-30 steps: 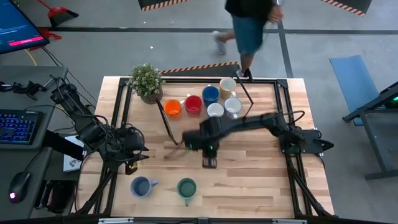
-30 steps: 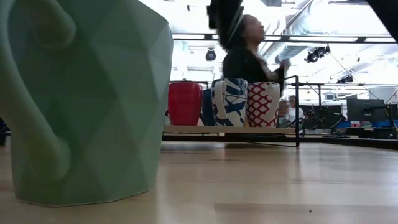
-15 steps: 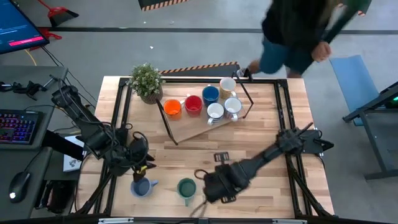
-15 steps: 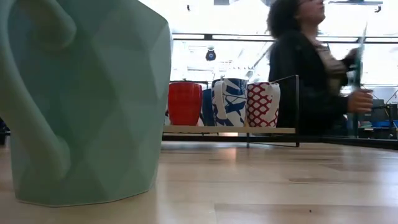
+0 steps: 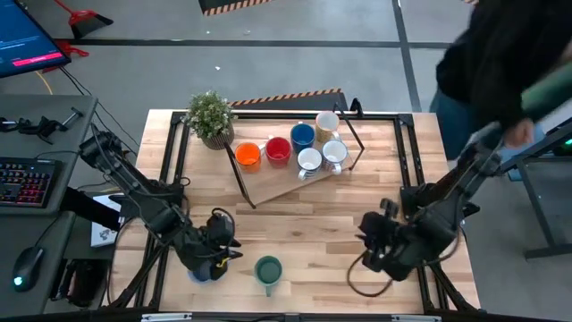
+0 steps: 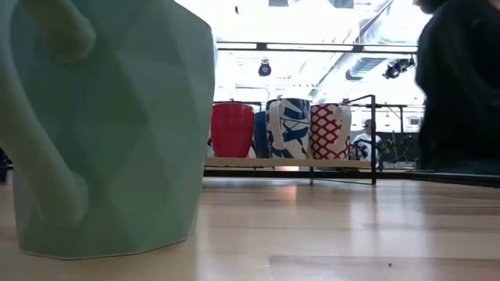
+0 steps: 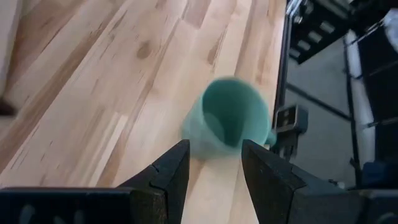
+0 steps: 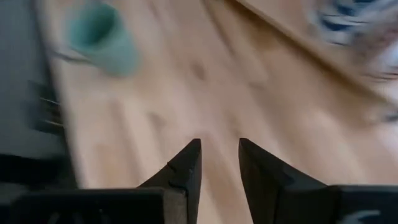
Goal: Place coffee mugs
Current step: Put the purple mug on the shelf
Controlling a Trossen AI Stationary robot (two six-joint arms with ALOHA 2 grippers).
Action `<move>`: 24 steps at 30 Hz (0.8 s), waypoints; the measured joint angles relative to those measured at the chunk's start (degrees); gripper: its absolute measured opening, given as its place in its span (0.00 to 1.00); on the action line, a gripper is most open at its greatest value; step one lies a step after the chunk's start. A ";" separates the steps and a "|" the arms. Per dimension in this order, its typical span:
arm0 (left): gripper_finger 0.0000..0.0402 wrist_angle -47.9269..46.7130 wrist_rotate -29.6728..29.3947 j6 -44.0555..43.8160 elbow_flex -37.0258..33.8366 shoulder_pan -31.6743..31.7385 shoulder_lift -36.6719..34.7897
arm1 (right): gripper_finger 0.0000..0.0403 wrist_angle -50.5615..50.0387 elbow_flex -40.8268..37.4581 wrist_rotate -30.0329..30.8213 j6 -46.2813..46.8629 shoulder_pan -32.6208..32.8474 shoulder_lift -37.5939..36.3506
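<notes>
The grey-blue mug (image 5: 197,276) stands under my left gripper's wrist while the gripper's fingers point at the green mug (image 5: 268,268). I should pull back and pick up the grey-blue mug first.
A green mug (image 5: 268,268) stands upright on the table near its near edge; it fills the left of the low view (image 6: 109,125). My left gripper (image 5: 228,250) hovers open just left of it, and the mug (image 7: 230,121) lies ahead of the fingers. A grey-blue mug (image 5: 198,271) is mostly hidden under that arm. Orange (image 5: 248,155), red (image 5: 278,149), blue (image 5: 302,135), cream (image 5: 327,122) and two white mugs (image 5: 309,159) stand on a wooden board at the back. My right gripper (image 5: 368,234) hangs open over the near right of the table.
A potted plant (image 5: 211,116) stands at the back left corner. A black frame (image 5: 357,143) borders the board. A person (image 5: 509,63) stands beyond the table's far right corner. Bare wood (image 5: 313,210) lies between the board and the green mug.
My right gripper has swung from the table's middle to the near edge beside the green mug, then toward the right edge, turning as it went. My left gripper has gone down and toward the near edge, over the grey-blue mug. The person has walked to the right.
</notes>
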 joint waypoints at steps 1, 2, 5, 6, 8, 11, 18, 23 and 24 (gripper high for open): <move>0.33 1.84 -0.03 0.88 0.00 0.63 0.56 | 0.22 5.67 -3.79 0.80 -0.12 0.60 -2.30; 0.33 4.03 -0.05 2.33 0.00 1.30 1.20 | 0.22 11.66 -7.39 1.74 -0.68 1.16 -4.26; 0.33 12.52 -0.04 11.01 0.00 3.45 3.19 | 0.22 29.33 -17.60 3.00 -5.40 1.72 -8.42; 0.33 16.97 -0.01 15.36 0.00 4.27 3.83 | 0.22 34.68 -20.62 2.88 -7.14 1.69 -9.23; 0.33 23.08 0.39 24.29 0.19 5.35 4.39 | 0.22 43.26 -25.48 2.72 -9.36 1.63 -10.05; 0.33 16.17 1.89 29.68 4.34 6.48 3.77 | 0.22 50.07 -30.23 2.61 -9.00 1.62 -10.25; 0.33 -23.74 5.02 19.30 20.28 4.11 4.05 | 0.22 52.06 -33.69 1.92 -2.65 1.62 -10.23; 0.33 -33.91 7.76 9.87 22.00 0.06 4.17 | 0.22 52.18 -33.69 3.54 -3.92 1.62 -10.23; 0.33 -36.19 8.42 7.84 21.92 -0.85 4.31 | 0.22 52.14 -33.69 3.84 -4.33 1.62 -10.23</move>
